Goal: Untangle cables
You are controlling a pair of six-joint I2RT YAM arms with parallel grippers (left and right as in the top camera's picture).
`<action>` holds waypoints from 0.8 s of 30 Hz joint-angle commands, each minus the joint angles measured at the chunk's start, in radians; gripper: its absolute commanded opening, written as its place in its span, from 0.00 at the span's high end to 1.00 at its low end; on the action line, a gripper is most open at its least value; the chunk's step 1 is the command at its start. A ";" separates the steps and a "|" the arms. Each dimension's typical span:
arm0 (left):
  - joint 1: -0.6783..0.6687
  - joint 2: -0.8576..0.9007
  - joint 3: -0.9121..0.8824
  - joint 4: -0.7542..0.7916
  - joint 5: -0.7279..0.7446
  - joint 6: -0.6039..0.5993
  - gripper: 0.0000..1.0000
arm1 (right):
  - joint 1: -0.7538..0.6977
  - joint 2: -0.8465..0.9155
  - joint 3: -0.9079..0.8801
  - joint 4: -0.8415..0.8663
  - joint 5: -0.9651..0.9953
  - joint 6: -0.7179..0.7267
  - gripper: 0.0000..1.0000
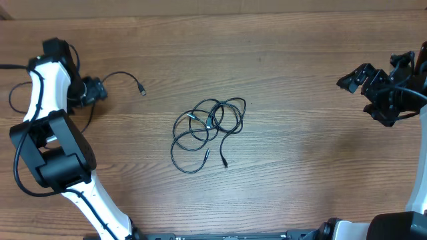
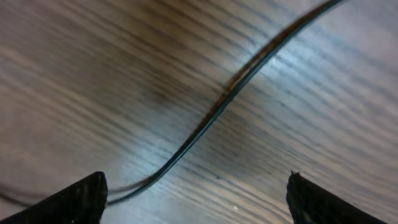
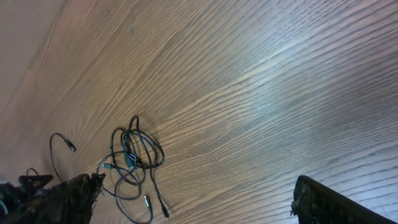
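Observation:
My left gripper is about to lift the separate cable, which lies in smooth, gentle bends across the wood, so the cable will curve in a wide arc from my left gripper.
A loose tangle of thin black cables with silver-tipped plugs lies at the table's middle; it also shows in the right wrist view. One separate cable lies at the left, its plug end free. My left gripper is low over this cable's middle stretch. In the left wrist view the jaws are open, and the cable runs across the wood between them, not gripped. My right gripper is far to the right, raised, open and empty.
The wooden table carries only the cables. Thicker black arm wires loop alongside the left forearm. The separate cable also shows in the right wrist view, at the far left.

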 commanded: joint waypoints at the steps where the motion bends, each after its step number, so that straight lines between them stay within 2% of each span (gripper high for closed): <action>1: -0.005 -0.021 -0.054 0.047 0.005 0.151 0.11 | 0.003 -0.012 -0.003 0.010 -0.005 -0.006 0.00; 3: -0.005 -0.020 -0.074 0.061 0.005 0.191 0.04 | 0.003 -0.012 -0.003 0.012 -0.005 -0.006 0.00; 4: -0.005 -0.020 -0.083 0.066 0.001 0.210 0.03 | 0.003 -0.012 -0.003 0.013 -0.005 -0.006 0.00; 9: -0.004 -0.020 -0.129 0.072 -0.102 0.272 0.10 | 0.003 -0.012 -0.003 0.018 -0.005 -0.006 0.00; 14: -0.004 -0.020 -0.193 0.068 -0.219 0.301 0.06 | 0.003 -0.012 -0.003 0.018 -0.005 -0.006 0.00; 20: -0.002 -0.020 -0.212 0.019 -0.242 0.452 0.21 | 0.003 -0.012 -0.003 0.016 -0.005 -0.006 0.00; 24: -0.002 -0.020 -0.214 0.017 -0.210 0.455 0.21 | 0.003 -0.012 -0.003 0.017 -0.005 -0.007 0.00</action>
